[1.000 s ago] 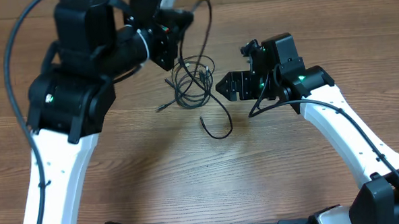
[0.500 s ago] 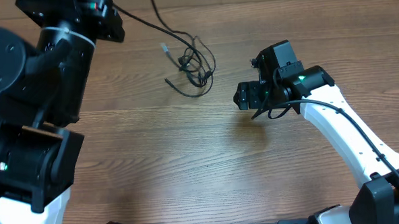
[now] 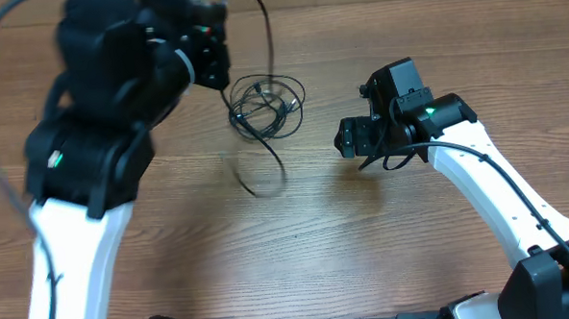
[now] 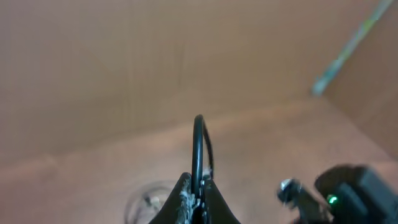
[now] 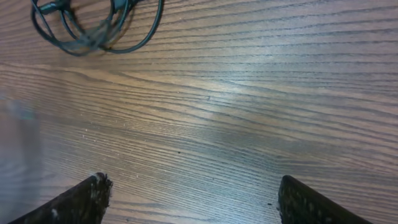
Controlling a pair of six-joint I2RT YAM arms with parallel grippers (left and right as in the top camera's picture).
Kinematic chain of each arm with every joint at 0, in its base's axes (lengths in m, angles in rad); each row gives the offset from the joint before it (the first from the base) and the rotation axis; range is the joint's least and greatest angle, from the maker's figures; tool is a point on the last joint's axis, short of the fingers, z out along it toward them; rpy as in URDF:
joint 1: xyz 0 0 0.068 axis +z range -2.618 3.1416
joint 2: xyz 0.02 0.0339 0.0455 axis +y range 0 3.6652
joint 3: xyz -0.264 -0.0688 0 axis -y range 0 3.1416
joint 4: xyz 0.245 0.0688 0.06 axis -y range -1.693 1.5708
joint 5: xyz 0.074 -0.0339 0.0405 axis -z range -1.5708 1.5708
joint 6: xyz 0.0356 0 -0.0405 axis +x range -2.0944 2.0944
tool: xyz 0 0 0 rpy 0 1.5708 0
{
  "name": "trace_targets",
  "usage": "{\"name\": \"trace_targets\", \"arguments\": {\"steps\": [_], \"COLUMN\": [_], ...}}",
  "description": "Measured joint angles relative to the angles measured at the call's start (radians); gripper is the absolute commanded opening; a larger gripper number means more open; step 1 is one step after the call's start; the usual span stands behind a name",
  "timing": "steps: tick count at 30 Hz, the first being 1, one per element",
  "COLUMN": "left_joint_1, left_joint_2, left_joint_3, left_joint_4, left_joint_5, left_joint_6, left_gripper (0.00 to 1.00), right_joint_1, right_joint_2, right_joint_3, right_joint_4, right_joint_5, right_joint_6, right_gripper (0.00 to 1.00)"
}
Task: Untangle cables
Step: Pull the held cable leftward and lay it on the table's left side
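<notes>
The cable in the robot's left gripper is still hanging across the coiled loops (image 3: 267,104), so next the left gripper pulls the cable clear and puts it down on the open wood apart (image 3: 12,90).
A tangle of thin black cables (image 3: 265,105) lies in loose loops on the wooden table, with one strand trailing down and another rising up past the left arm. My left gripper (image 4: 198,194) is shut on a black cable (image 4: 198,143) that stands up between its fingers. Its fingers are hidden in the overhead view. The bundle also shows at the top left of the right wrist view (image 5: 93,28). My right gripper (image 5: 193,193) is open and empty above bare table, to the right of the bundle; it shows in the overhead view (image 3: 346,138).
The left arm's black body (image 3: 118,90) fills the upper left of the overhead view. The right arm's white link (image 3: 498,198) runs to the lower right. The wooden table (image 3: 298,255) stretches in front.
My left arm has swung back to the right and the cable bundle has shifted with it, its loops spreading and one strand dropping lower. The right arm has not moved in the last half second.
</notes>
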Motion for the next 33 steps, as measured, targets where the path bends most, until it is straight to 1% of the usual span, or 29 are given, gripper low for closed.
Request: {"name": "trace_targets", "arguments": {"steps": [4, 8, 12, 15, 18, 21, 22, 25, 28, 33], "left_joint_1": [0.000, 0.000, 0.000, 0.007, 0.023, 0.037, 0.037, 0.039, 0.047, 0.114], "left_joint_2": [0.118, 0.194, 0.187, 0.167, 0.148, 0.125, 0.121, 0.092, 0.063, 0.069], "left_joint_3": [-0.001, -0.014, -0.014, -0.001, 0.057, 0.156, 0.165, 0.236, 0.262, 0.263], "left_joint_4": [0.010, 0.101, 0.273, 0.362, 0.394, 0.394, 0.393, 0.332, 0.228, -0.075], "left_joint_5": [0.052, 0.138, 0.188, 0.204, 0.212, 0.218, 0.218, 0.211, 0.150, -0.110], "left_joint_6": [-0.015, -0.010, 0.006, 0.015, 0.019, 0.020, 0.020, 0.021, 0.027, 0.033], "left_gripper": [0.04, 0.04, 0.04, 0.04, 0.04, 0.04, 0.04, 0.04, 0.04, 0.04], "right_joint_1": [0.000, 0.000, 0.000, 0.000, 0.000, 0.000, 0.000, 0.000, 0.000, 0.000], "right_joint_2": [0.000, 0.000, 0.000, 0.000, 0.000, 0.000, 0.000, 0.000, 0.000, 0.000], "right_joint_3": [0.000, 0.000, 0.000, 0.000, 0.000, 0.000, 0.000, 0.000, 0.000, 0.000], "right_joint_4": [-0.007, -0.025, -0.029, -0.029, -0.030, -0.031, -0.031, -0.035, -0.038, -0.044], "right_joint_5": [0.003, 0.003, 0.004, 0.004, 0.003, 0.003, 0.004, 0.003, 0.003, 0.003], "right_joint_6": [0.000, -0.001, 0.000, -0.001, 0.000, 0.000, -0.001, -0.001, 0.000, 0.000], "right_gripper": [0.83, 0.83, 0.83, 0.83, 0.83, 0.82, 0.82, 0.82, 0.82, 0.82]}}
